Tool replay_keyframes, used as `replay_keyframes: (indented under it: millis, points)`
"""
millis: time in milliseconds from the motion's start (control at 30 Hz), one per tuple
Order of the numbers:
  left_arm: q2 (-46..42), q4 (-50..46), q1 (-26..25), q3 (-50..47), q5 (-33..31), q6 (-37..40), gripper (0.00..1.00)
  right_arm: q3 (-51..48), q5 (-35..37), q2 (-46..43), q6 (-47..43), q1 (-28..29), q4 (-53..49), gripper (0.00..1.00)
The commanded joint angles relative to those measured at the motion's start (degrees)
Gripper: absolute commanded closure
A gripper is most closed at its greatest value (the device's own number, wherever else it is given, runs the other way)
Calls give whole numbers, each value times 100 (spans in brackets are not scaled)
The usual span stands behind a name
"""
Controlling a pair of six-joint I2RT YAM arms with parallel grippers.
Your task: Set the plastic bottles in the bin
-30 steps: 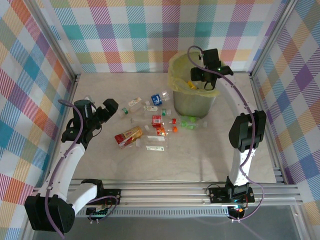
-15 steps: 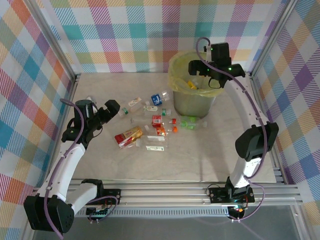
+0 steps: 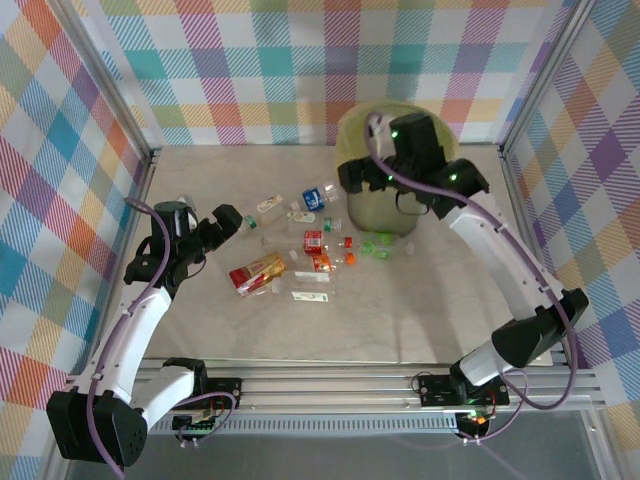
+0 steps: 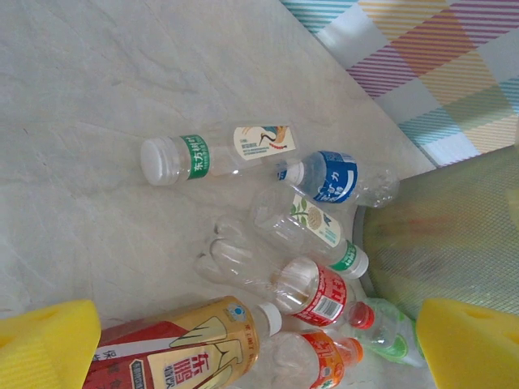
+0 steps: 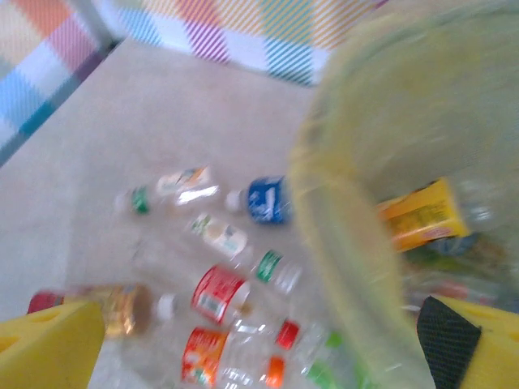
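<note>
The clear bottle (image 3: pixel 306 287) lies at the open front of the cluster, so my open right gripper should keep moving toward that bottle's body (image 3: pixel 314 287) and close around it.
Several plastic bottles lie in a loose cluster left of the bin (image 3: pixel 388 212): a blue-labelled one (image 3: pixel 315 197), a red-labelled one (image 3: pixel 313 240), a big gold one (image 3: pixel 257 272) and a green one (image 3: pixel 378 245). My left gripper (image 3: pixel 228 218) hovers open at the cluster's left end, with nothing between its yellow pads (image 4: pixel 40 344). My right gripper (image 3: pixel 350 178) hangs open over the bin's left rim (image 5: pixel 324 186). A yellow-labelled bottle (image 5: pixel 418 215) lies inside the bin. The right wrist view is blurred.
The blue-labelled bottle (image 4: pixel 215 150) lies farthest back in the cluster. Checked walls and metal posts (image 3: pixel 140 170) enclose the table. The right arm (image 3: pixel 500 250) arches over the bin. Bare tabletop (image 3: pixel 380 320) lies in front of the bottles.
My right gripper opened over the bin, then swung left and up over its left rim. The left arm has barely moved.
</note>
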Motion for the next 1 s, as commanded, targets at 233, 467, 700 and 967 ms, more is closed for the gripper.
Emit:
replay_keyframes:
  millis: [233,467,700,967]
  points:
    - [53,-370,-64,-128,-407,211,0,-863,262,248,-948,1443,-810,0]
    - [-72,-634,-64,-216,-1007,62,0,-772,-63,1116,-1453,1694,-1047,0]
    - [-130,-829,-67,-239,-1355,-52,0,-349,73,1919,-1997,2027,-1189,0]
    - [-268,-934,-55,-276,-1651,-206,0,-126,306,2552,-2404,2243,-1304,0]
